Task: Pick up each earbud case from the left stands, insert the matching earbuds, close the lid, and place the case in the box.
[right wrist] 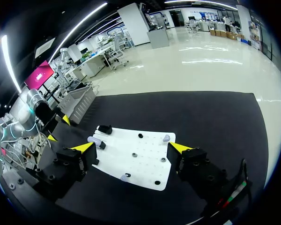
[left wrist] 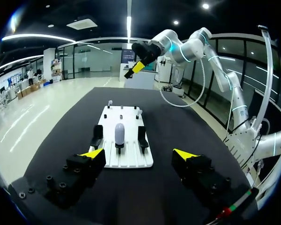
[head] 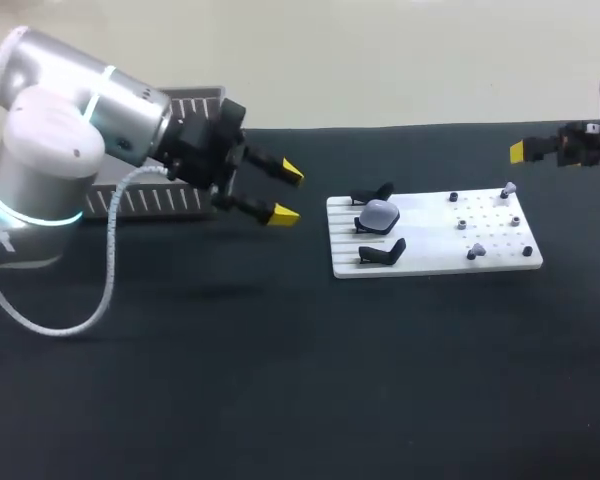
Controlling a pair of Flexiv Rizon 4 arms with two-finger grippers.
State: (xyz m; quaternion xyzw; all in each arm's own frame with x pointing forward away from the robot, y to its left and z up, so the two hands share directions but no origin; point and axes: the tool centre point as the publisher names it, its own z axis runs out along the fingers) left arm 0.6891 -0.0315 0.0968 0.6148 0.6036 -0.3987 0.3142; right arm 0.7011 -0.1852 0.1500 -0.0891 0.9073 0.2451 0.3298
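Two small grey earbuds (head: 478, 250) are sitting out on pegs, so the robot should expect to find empty sockets inside the lavender earbud case (head: 378, 217) when it opens the case's lid.
A white slotted board (head: 430, 255) carries a pale lavender earbud case (head: 380, 213), lid shut, on the middle of three black stands. The stands on either side (head: 372, 194) hold nothing. Two small grey earbuds (head: 508, 188) (head: 474, 252) sit on pegs at the board's right end. My left gripper (head: 285, 192) hangs open in the air left of the board, fingers aimed at it; its wrist view shows the case (left wrist: 119, 133) ahead between the tips. Beyond the board's far right corner my right gripper (head: 525, 152) hovers open above the table. In the right wrist view the board (right wrist: 140, 157) lies under it.
A grey ribbed box (head: 170, 200) stands at the back left, partly behind my left arm; it also shows in the right wrist view (right wrist: 77, 101). Several dark pegs (head: 461, 224) dot the board's right half. A white cable loops from the left arm down to the black tabletop (head: 280, 380).
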